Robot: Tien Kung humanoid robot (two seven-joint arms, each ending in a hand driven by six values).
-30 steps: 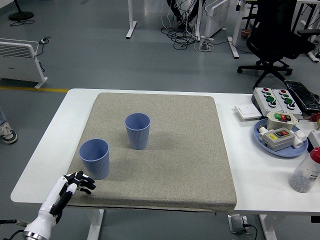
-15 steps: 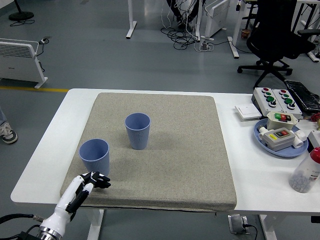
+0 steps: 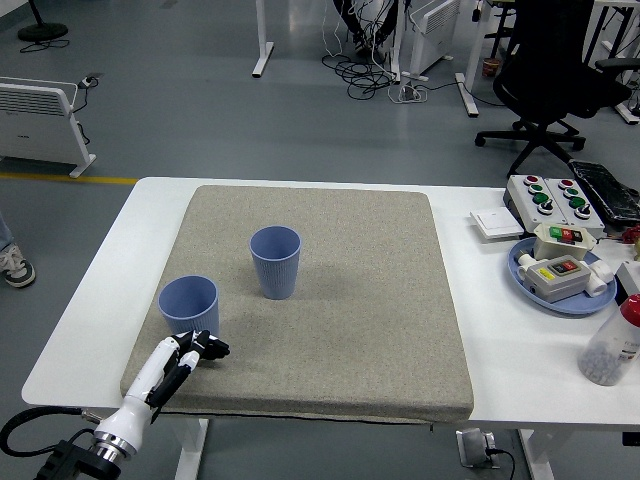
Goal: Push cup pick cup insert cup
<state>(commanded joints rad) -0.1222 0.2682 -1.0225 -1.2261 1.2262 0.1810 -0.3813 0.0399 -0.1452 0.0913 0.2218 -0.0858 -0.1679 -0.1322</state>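
I expect the middle cup to sink nearly to its rim when I put it into the other cup, because its sides taper downward.
Two blue ribbed cups stand upright on a grey mat. One cup is near the mat's middle. The other cup is at the mat's front left. My left hand comes in from the lower left, white forearm and black fingers. Its fingers are loosely spread and hold nothing. The fingertips are at the base of the front left cup, on its near side; I cannot tell if they touch it. The right arm is out of view.
At the right of the white table are a blue plate with button boxes, a control box, a white square and a clear bottle with a red cap. An office chair stands beyond the table.
My left hand has moved forward and to the right, from the mat's front left corner up to the base of the front left cup. The cups have not visibly moved.
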